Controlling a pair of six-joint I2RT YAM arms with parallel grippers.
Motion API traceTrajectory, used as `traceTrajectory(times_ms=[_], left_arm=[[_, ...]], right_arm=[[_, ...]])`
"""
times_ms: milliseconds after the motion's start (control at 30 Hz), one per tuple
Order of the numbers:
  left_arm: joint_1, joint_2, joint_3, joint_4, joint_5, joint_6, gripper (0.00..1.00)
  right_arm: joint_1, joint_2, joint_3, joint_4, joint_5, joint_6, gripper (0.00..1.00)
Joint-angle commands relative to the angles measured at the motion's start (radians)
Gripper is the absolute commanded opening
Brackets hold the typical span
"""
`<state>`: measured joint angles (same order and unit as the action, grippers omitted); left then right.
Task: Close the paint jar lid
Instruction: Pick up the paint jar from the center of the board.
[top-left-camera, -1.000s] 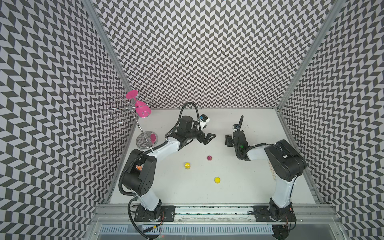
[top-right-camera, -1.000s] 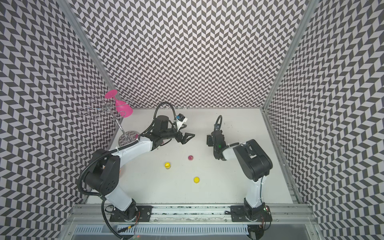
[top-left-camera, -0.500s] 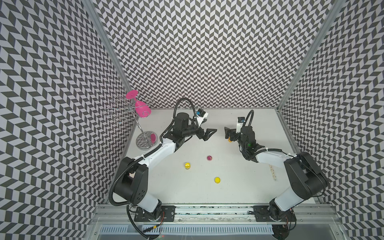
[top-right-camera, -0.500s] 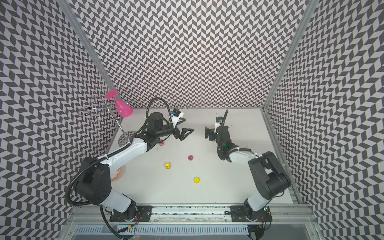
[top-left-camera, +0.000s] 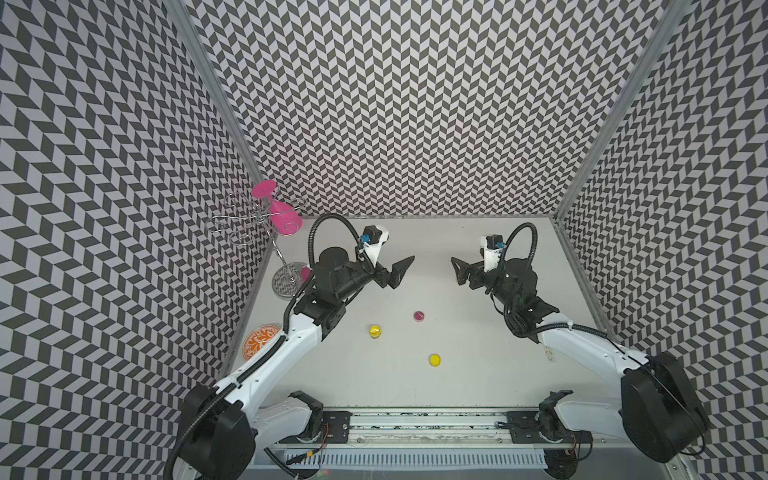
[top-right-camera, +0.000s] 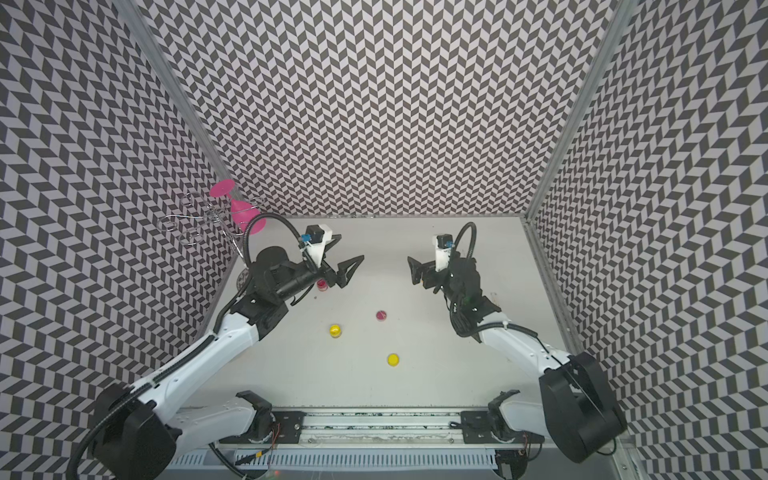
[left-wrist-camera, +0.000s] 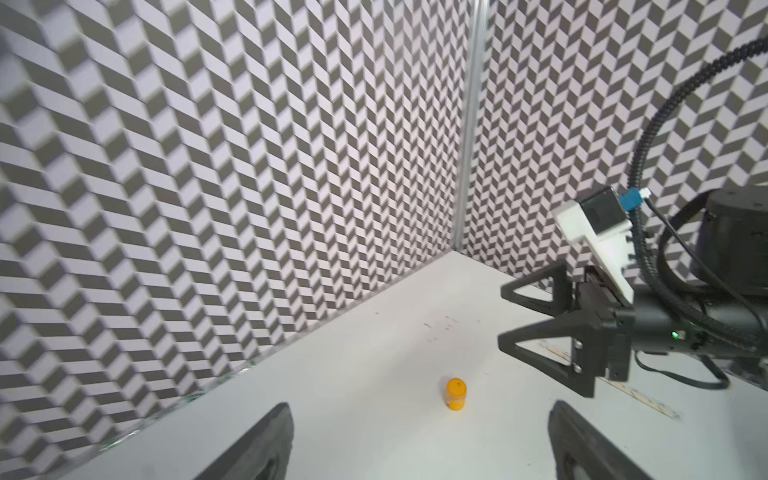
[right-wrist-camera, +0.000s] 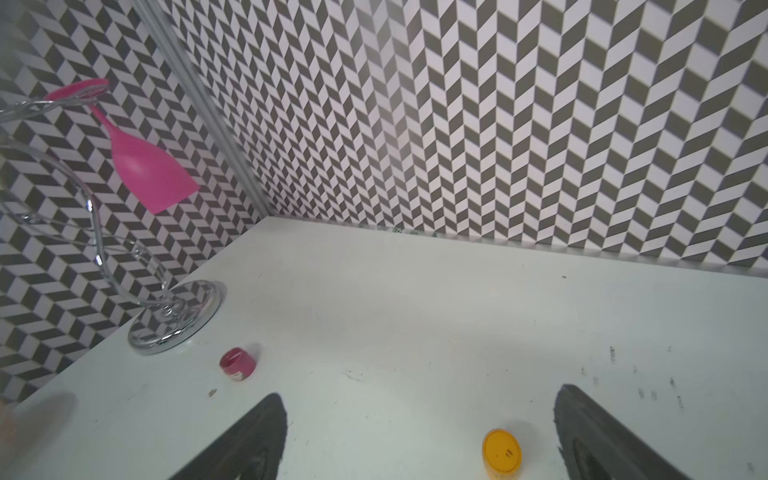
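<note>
I can see the orange jar lidded (right-wrist-camera: 501, 452) and the pink jar (top-right-camera: 322, 284) standing open and clear, so I should keep moving my right gripper toward the pink jar and close it around that jar's sides.
Small paint jars and lids stand on the white table (top-left-camera: 457, 374). An open yellow jar (top-left-camera: 375, 331) (top-right-camera: 335, 331), a magenta lid (top-left-camera: 419, 316) (top-right-camera: 381, 316) and a yellow lid (top-left-camera: 434, 360) (top-right-camera: 392, 360) lie mid-table. An open pink jar (top-right-camera: 322, 285) (right-wrist-camera: 237, 363) sits below my left gripper (top-left-camera: 402, 272) (top-right-camera: 352, 272). A lidded orange jar (left-wrist-camera: 456, 393) (right-wrist-camera: 500, 453) stands below my right gripper (top-left-camera: 456, 272) (top-right-camera: 411, 271). Both grippers hover open and empty, facing each other above the table.
A chrome glass stand (top-left-camera: 289, 280) (right-wrist-camera: 176, 316) holds a pink wine glass (top-left-camera: 282, 218) (right-wrist-camera: 149, 174) at the back left. An orange patterned bowl (top-left-camera: 261, 340) stands by the left wall. Patterned walls close in three sides.
Both arms have unfolded, their elbows swinging outward and toward the front. The right gripper has opened wider and lifted off the orange jar. The jars and lids have not moved.
</note>
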<state>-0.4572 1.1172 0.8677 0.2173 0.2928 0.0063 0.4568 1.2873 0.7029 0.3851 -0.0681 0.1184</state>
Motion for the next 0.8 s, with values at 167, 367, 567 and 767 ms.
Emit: traceTrajectory(times_ms=[167,367,567,767], left_arm=[[0.052,-0.169,-0.082,-0.177,-0.231,-0.169,0.91],[0.056,-0.235,-0.047,-0.287,-0.249,-0.093,1.00],[0.096,-0.293,-0.079,-0.272,-0.307,-0.088,1.00],[0.107,-0.339,-0.115,-0.267,-0.380,-0.137,1.00]], right_arm=[[0.192,0.237,0.196,-0.002,-0.093,-0.045,0.98],[0.261,0.519,0.417,-0.027,-0.177,-0.013,0.94],[0.337,0.735,0.608,-0.064,-0.164,-0.039,0.94],[0.379,0.882,0.739,-0.086,-0.133,-0.041,0.89]])
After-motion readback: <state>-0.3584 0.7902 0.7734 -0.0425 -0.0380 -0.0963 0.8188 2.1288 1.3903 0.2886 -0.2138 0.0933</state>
